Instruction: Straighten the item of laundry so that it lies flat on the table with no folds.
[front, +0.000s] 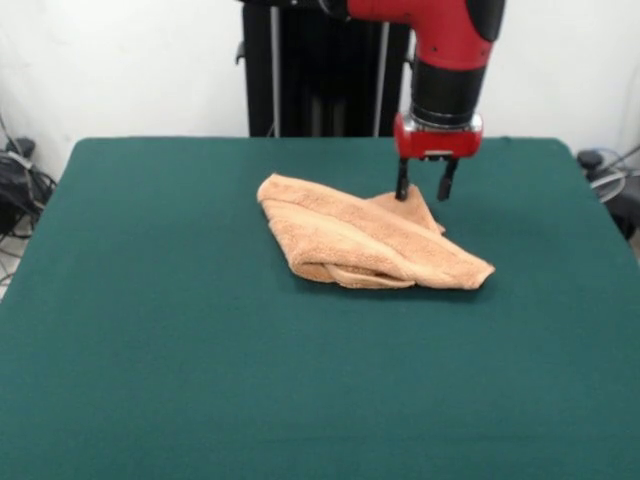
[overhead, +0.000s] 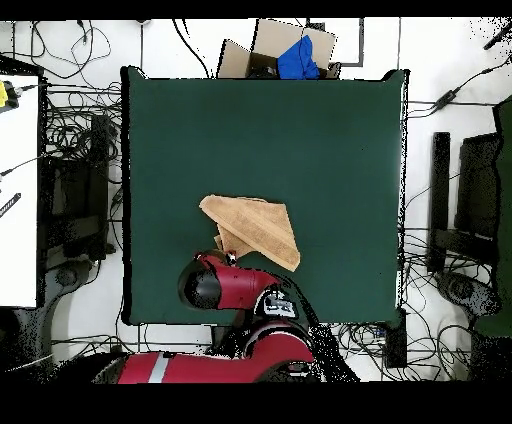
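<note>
The doubled layers (front: 368, 276) are loosely open along the towel's near edge, so the peach-orange towel (front: 352, 232) will hang down and come partly open when I lift its raised corner.
The peach-orange towel (front: 365, 240) lies folded and bunched on the dark green table (front: 160, 340), a little right of the middle in the front view. It forms a rough triangle with layers doubled over. In the overhead view the towel (overhead: 255, 228) lies below the table's middle (overhead: 300, 130). My gripper (front: 422, 189) hangs from the red arm at the towel's far right corner, fingers apart. One fingertip touches or nearly touches the cloth; the other is just off its edge. The arm hides the gripper in the overhead view. The white tag does not show.
The robot's black pedestal (front: 325, 70) stands behind the table's far edge. A cardboard box with blue cloth (overhead: 285, 50) sits on the floor beyond the table. Cables lie on the floor around the table (overhead: 70, 150).
</note>
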